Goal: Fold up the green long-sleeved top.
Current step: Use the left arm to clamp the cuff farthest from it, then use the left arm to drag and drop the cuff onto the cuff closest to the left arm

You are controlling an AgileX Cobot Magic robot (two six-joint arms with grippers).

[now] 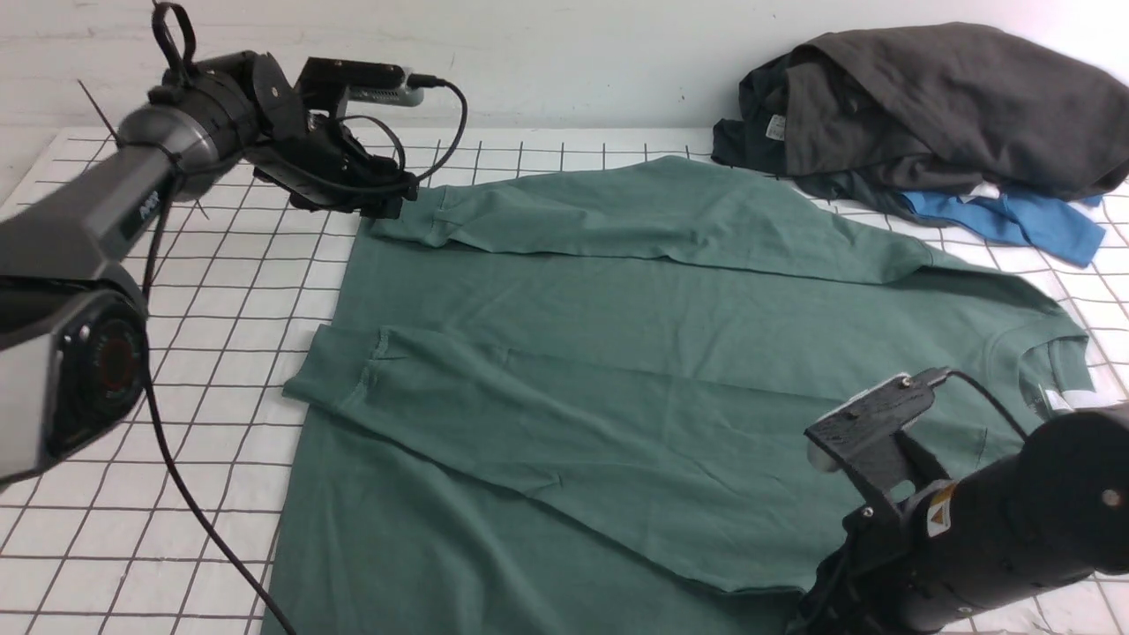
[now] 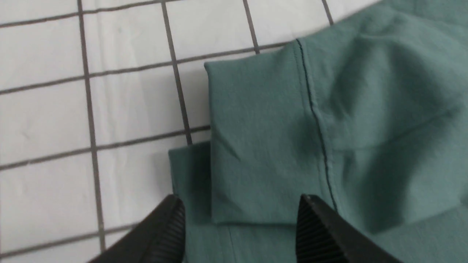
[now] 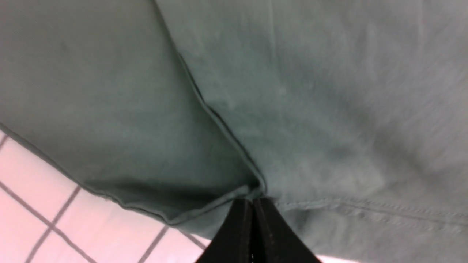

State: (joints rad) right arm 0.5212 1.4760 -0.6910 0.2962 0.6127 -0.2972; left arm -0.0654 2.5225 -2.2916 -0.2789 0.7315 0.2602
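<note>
The far sleeve [image 1: 624, 217] will slide across and leave the body flat when the robot pulls it, since the body's own edge [image 1: 357, 265] shows under the cuff.
The green long-sleeved top [image 1: 617, 353] lies flat on the white gridded table [image 1: 220, 291], neck to the right, both sleeves folded across the body. My left gripper [image 1: 395, 205] is at the far left corner, over the far sleeve's cuff [image 2: 256, 138]. In the left wrist view it [image 2: 239, 204] is open, and the cuff lies between the fingertips [image 2: 310, 219] without being held. My right gripper [image 3: 254, 202] is shut on a pinched fold of the top [image 3: 292, 109] near its front edge. In the front view the right arm [image 1: 988, 529] hides those jaws.
A dark charcoal-grey garment [image 1: 935, 106] is piled at the back right with a bright blue garment [image 1: 1014, 220] under it, touching the top's far shoulder. A black cable [image 1: 203, 520] hangs from the left arm over the table. A white wall runs along the back.
</note>
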